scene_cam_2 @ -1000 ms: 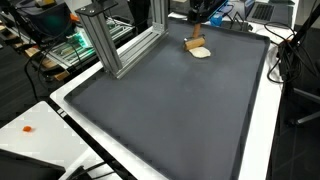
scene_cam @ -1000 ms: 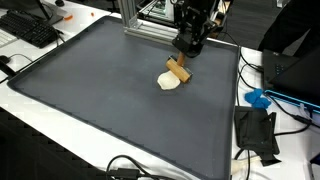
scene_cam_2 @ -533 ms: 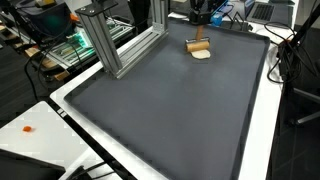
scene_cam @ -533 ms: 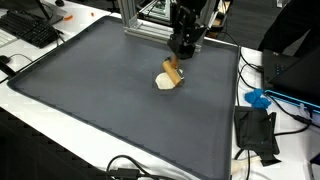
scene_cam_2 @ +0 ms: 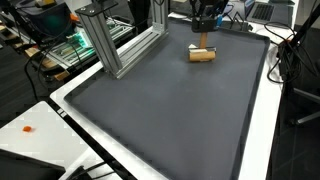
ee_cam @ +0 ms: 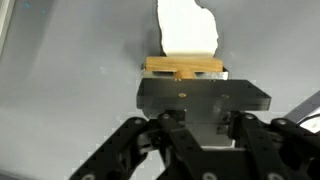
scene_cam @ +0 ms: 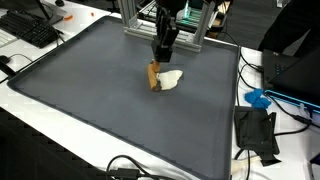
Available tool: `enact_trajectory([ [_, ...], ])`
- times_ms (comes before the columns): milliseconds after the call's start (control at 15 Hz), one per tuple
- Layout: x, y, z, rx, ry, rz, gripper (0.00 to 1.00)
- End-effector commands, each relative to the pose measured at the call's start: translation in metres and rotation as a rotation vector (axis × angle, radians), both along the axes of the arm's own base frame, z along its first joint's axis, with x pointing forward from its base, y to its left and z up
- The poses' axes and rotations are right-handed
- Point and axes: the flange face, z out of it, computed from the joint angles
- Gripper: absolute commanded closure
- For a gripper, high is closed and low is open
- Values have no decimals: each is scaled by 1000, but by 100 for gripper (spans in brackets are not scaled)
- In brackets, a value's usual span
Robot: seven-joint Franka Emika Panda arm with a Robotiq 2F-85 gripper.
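Observation:
The wooden roller held in the robot's gripper is lying across the end of the long white piece [ee_cam: 190,52], so the gripper should next turn it and roll across the white piece's long side [ee_cam: 167,28].
My gripper [scene_cam: 158,58] hangs over the far part of a dark grey mat [scene_cam: 90,90]. It is shut on a small wooden roller [scene_cam: 154,77], which reaches down to the mat. A flat white piece [scene_cam: 172,79] lies with its end under the roller. In an exterior view the roller [scene_cam_2: 203,54] shows below the gripper [scene_cam_2: 205,40] and hides most of the white piece. In the wrist view the roller [ee_cam: 183,66] sits just past the gripper [ee_cam: 185,80], with most of the white piece [ee_cam: 186,28] beyond it. The fingertips themselves are hidden by the gripper body.
An aluminium frame [scene_cam_2: 115,45] stands at the mat's edge, close behind the arm [scene_cam: 140,15]. A keyboard [scene_cam: 30,28] lies off one corner. A blue object [scene_cam: 258,98], a black item [scene_cam: 257,132] and cables lie on the white table beside the mat.
The gripper has swung across with the wooden roller, which now lies across the end of the white piece. The white piece has barely shifted.

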Motion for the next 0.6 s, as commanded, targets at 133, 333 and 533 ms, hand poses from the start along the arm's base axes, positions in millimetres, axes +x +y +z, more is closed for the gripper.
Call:
enact_trajectory([
  [133, 0, -15, -29, -6, 15, -70, 78],
  [333, -3, -9, -29, 28, 41, -2, 78],
  [533, -4, -12, -24, 32, 52, 46, 78],
])
